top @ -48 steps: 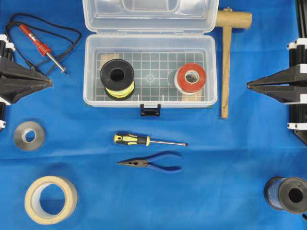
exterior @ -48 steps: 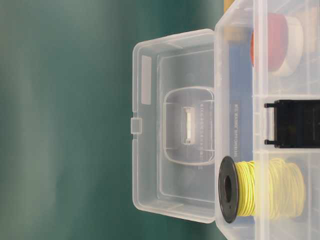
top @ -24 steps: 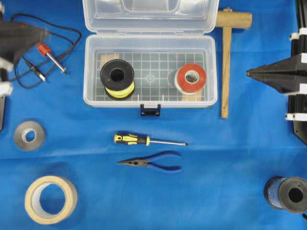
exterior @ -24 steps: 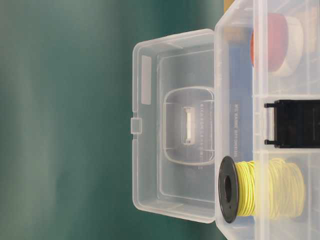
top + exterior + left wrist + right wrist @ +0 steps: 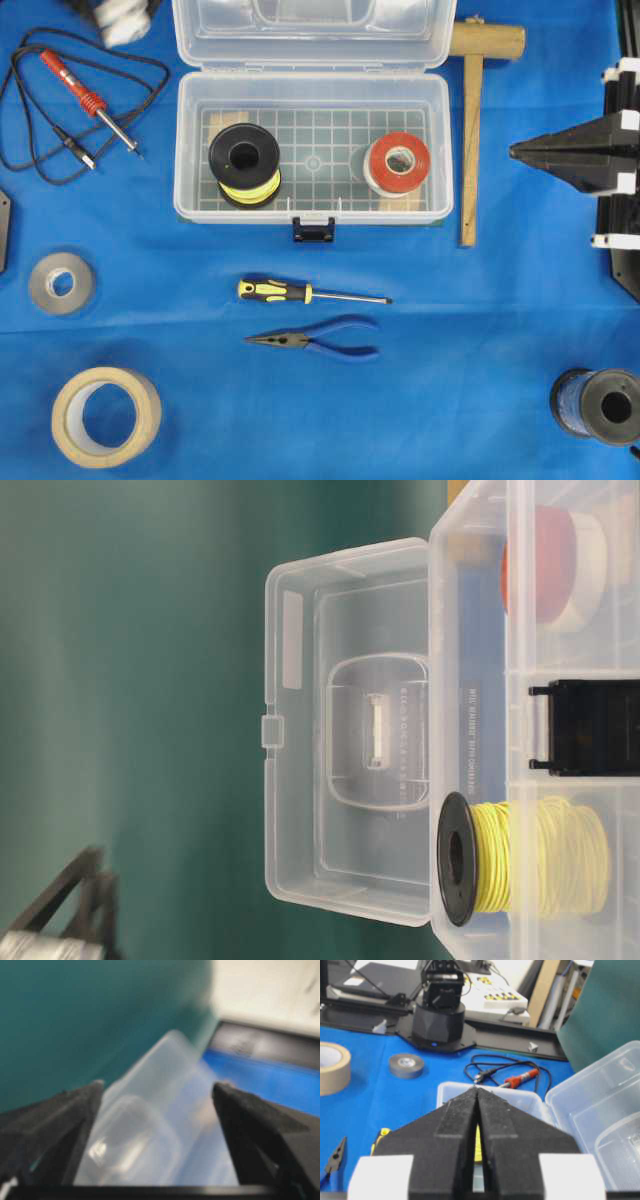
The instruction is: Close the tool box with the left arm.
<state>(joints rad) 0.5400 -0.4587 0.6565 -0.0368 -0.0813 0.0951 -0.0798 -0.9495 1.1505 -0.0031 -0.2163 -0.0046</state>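
The lid is standing open and my left gripper is past its end (image 5: 345, 904). Next, I move the gripper in to the lid's rim (image 5: 270, 798) and swing the lid forward.
The clear tool box (image 5: 310, 84) stands open at the back centre, its lid (image 5: 310, 30) upright behind it and its black latch (image 5: 313, 231) at the front. A yellow wire spool (image 5: 244, 165) and a red tape roll (image 5: 397, 163) lie inside. My left gripper (image 5: 120, 12) is a blur at the top left, beside the lid's left end. In the left wrist view it (image 5: 159, 1087) is open and empty, with the blurred lid (image 5: 150, 1140) beyond the fingers. My right gripper (image 5: 515, 152) is shut and empty at the right edge; it also shows in the right wrist view (image 5: 476, 1089).
A soldering iron (image 5: 85, 95) with its cable lies left of the box and a wooden mallet (image 5: 472, 130) right of it. A screwdriver (image 5: 300, 293) and pliers (image 5: 320, 342) lie in front. Grey tape (image 5: 60, 283), masking tape (image 5: 105, 415) and a blue spool (image 5: 600, 405) sit near the corners.
My left arm has swung from the left edge up to the back left, next to the lid. My right gripper has shifted slightly back. The lid has not moved.
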